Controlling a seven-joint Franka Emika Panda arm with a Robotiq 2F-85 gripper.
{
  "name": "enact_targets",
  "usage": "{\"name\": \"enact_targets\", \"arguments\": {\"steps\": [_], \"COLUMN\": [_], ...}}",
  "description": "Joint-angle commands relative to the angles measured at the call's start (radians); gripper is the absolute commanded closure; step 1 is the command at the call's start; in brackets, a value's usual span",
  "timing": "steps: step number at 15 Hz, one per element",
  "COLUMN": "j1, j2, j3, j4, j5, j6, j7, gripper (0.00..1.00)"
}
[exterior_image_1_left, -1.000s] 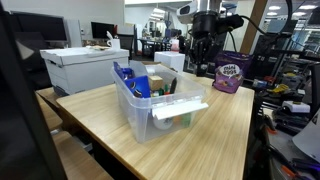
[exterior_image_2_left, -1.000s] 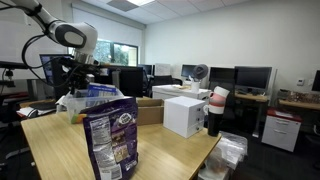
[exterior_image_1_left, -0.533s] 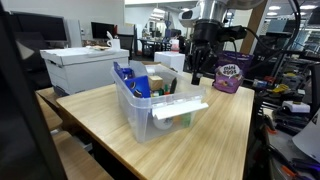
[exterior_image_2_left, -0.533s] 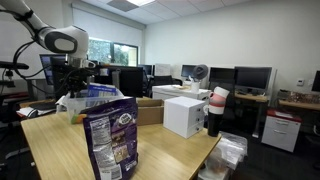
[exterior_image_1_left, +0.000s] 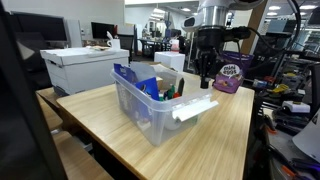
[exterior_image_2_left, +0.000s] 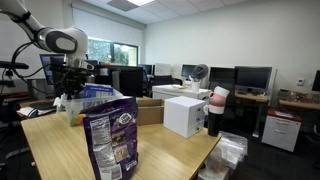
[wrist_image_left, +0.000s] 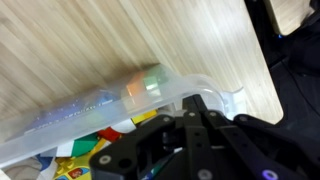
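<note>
The bin's rim (exterior_image_1_left: 194, 109) is at my gripper's fingers and the bin's side is next to the items, so I should lift clear and move down over the coloured items inside (wrist_image_left: 86, 147).
A clear plastic bin (exterior_image_1_left: 150, 112) with markers and other small items inside stands on the wooden table (exterior_image_1_left: 215, 135). My gripper (exterior_image_1_left: 206, 86) hangs straight down at the bin's far end, by the white lip of its rim. In the wrist view the jaws (wrist_image_left: 192, 100) are closed together on the bin's rim (wrist_image_left: 222, 96), with coloured items showing through the bin's wall (wrist_image_left: 80, 112). In an exterior view the gripper (exterior_image_2_left: 68, 92) is at the bin (exterior_image_2_left: 92, 97), behind a purple bag.
A purple snack bag (exterior_image_1_left: 229, 73) stands on the table just past the gripper and fills the foreground in an exterior view (exterior_image_2_left: 110, 140). A white box (exterior_image_1_left: 85, 68) sits beside the table. A white box (exterior_image_2_left: 185, 115) and a cardboard box (exterior_image_2_left: 150, 110) stand nearby.
The bin has turned on the table, its gripped end swinging toward the table's edge with the gripper. The gripper has come lower than one second ago.
</note>
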Motion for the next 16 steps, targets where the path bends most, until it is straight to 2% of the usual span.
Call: {"name": "enact_targets", "arguments": {"steps": [1, 2, 5, 7, 9, 16], "j1": [-0.033, -0.045, -0.052, -0.052, -0.048, -0.042], "j2": [-0.024, -0.022, -0.014, -0.015, -0.026, -0.028], "j3": [-0.016, -0.022, -0.035, -0.05, -0.071, -0.081], "j4": [0.004, 0.012, 0.034, 0.047, 0.061, 0.097], "j5": [-0.124, -0.169, -0.205, -0.162, -0.072, 0.083], "j6": [-0.104, -0.144, -0.218, -0.244, -0.236, -0.182], "j7": [0.043, 0.06, 0.052, 0.019, -0.03, -0.029], "gripper": [0.97, 0.97, 0.97, 0.97, 0.97, 0.97]}}
